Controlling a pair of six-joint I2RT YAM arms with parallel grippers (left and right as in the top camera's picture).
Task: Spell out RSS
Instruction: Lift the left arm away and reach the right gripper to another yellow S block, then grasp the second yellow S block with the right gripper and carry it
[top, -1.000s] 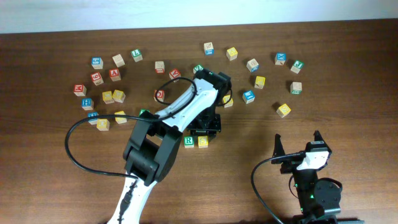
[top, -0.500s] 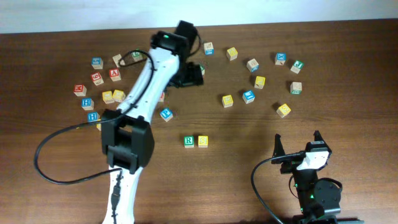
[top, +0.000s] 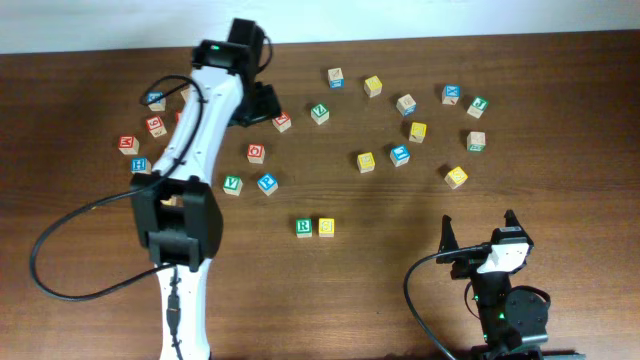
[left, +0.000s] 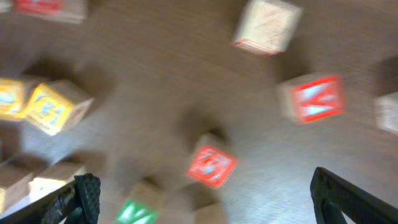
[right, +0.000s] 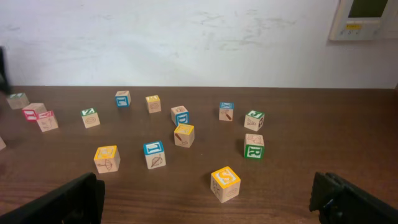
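The yellow S cube (top: 456, 177) is far away from my left gripper, so next my right gripper picks up that cube and puts it in line with the green R.
The white cube with a green R (top: 303, 227) lies near the table's middle, with a yellow-faced cube (top: 326, 227) just right of it. Another yellow cube (top: 456, 177) lies apart at the right; the right wrist view shows an S on its top (right: 225, 182). My left gripper (top: 262, 104) hovers at the back left, far from the pair. The blurred left wrist view shows it open (left: 208, 196) and empty over red (left: 212, 166) and green (left: 137, 213) cubes. My right gripper (top: 478, 232) rests open and empty at the front right (right: 208, 199).
Several other letter cubes lie scattered across the back half: a green V (top: 232, 183), a blue one (top: 267, 183), a red one (top: 256, 152), yellow ones (top: 366, 161) (top: 417, 131). A second green R cube (right: 254, 149) stands at the far right. A black cable (top: 60, 260) loops front left.
My left arm has swung from above the R and yellow pair up to the back left, and its jaws have opened wide. The pair stayed in place. The right arm has not moved.
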